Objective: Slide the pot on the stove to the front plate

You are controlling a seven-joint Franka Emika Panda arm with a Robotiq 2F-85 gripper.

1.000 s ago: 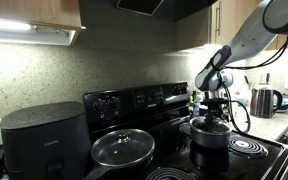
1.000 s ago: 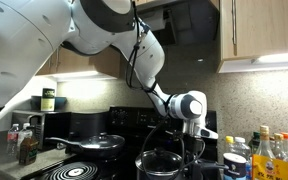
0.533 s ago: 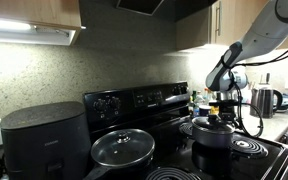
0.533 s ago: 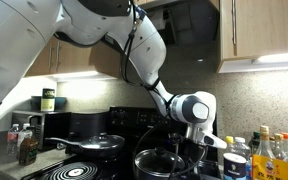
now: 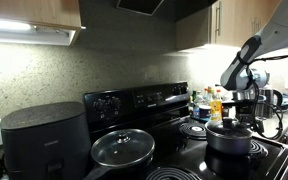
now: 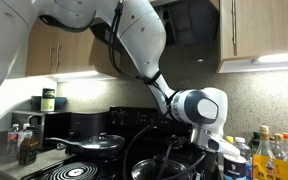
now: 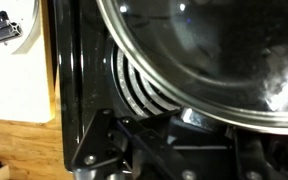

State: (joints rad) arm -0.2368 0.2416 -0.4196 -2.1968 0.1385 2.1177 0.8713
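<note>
My gripper should next slide the pot it holds by the handle until the pot covers the front plate's rings [image 7: 132, 88]. The pot's rim [image 7: 165, 86] now overlaps those rings.
The pot [image 5: 228, 139], a small dark grey saucepan with its lid on, stands on the front plate [image 5: 261, 150], whose pale rings show to its right. My gripper [image 5: 234, 117] comes down on it from above and is shut on the pot at its rim. In the wrist view the pot [image 7: 209, 45] fills the top right, the coil's rings [image 7: 137, 88] show under its edge, and the gripper [image 7: 194, 122] sits right at the rim. From the opposite side the pot [image 6: 162, 168] is low in the picture, partly hidden by the gripper [image 6: 191, 157].
A wide frying pan [image 5: 122, 148] with a glass lid sits on the stove [image 5: 134, 101], next to a rounded dark grey appliance [image 5: 44, 140]. A kettle [image 5: 266, 100] and bottles [image 6: 274, 155] stand on the counter beside the stove. A small rear coil [image 5: 194, 129] lies bare.
The gripper and the pot have slid together from the rear burner forward onto the large coil with pale rings. The arm has drawn back with them.
</note>
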